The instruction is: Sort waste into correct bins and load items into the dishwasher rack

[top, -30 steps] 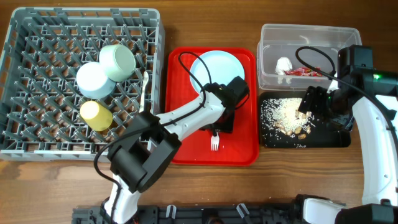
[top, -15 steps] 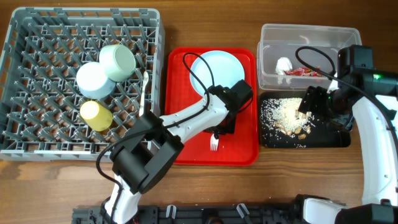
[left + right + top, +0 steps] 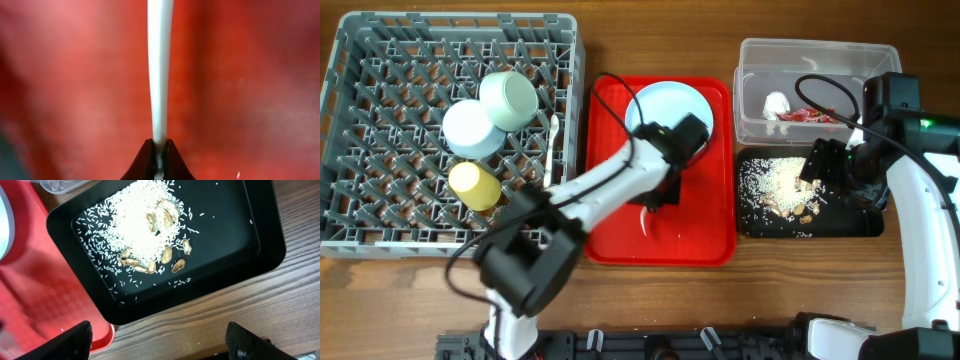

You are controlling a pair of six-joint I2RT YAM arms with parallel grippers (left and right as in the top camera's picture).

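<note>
I should move my left gripper next to the rack's open edge strip (image 3: 562, 98), as the white fork (image 3: 643, 220) is parallel to it, and let go of the fork by the white utensil.
A white fork (image 3: 160, 75) hangs over the red tray (image 3: 705, 235), and my left gripper (image 3: 159, 150) is shut on its handle. From overhead the left gripper (image 3: 657, 195) is near the tray's middle, with the blurred fork (image 3: 644, 222) pointing toward the front edge. A light blue plate (image 3: 665, 100) lies at the back of the tray. My right gripper (image 3: 160, 342) stands open and empty over the black tray (image 3: 235, 240) of rice and peanuts. The grey dishwasher rack (image 3: 380, 150) at the left holds three cups.
A clear bin (image 3: 815, 60) with a white scrap and a red wrapper stands behind the black tray (image 3: 850, 225). A white utensil (image 3: 553, 135) lies at the rack's right edge. Bare wooden table runs along the front.
The left gripper has shut on the fork handle and swung left over the tray, carrying the fork with it. The right arm has not moved.
</note>
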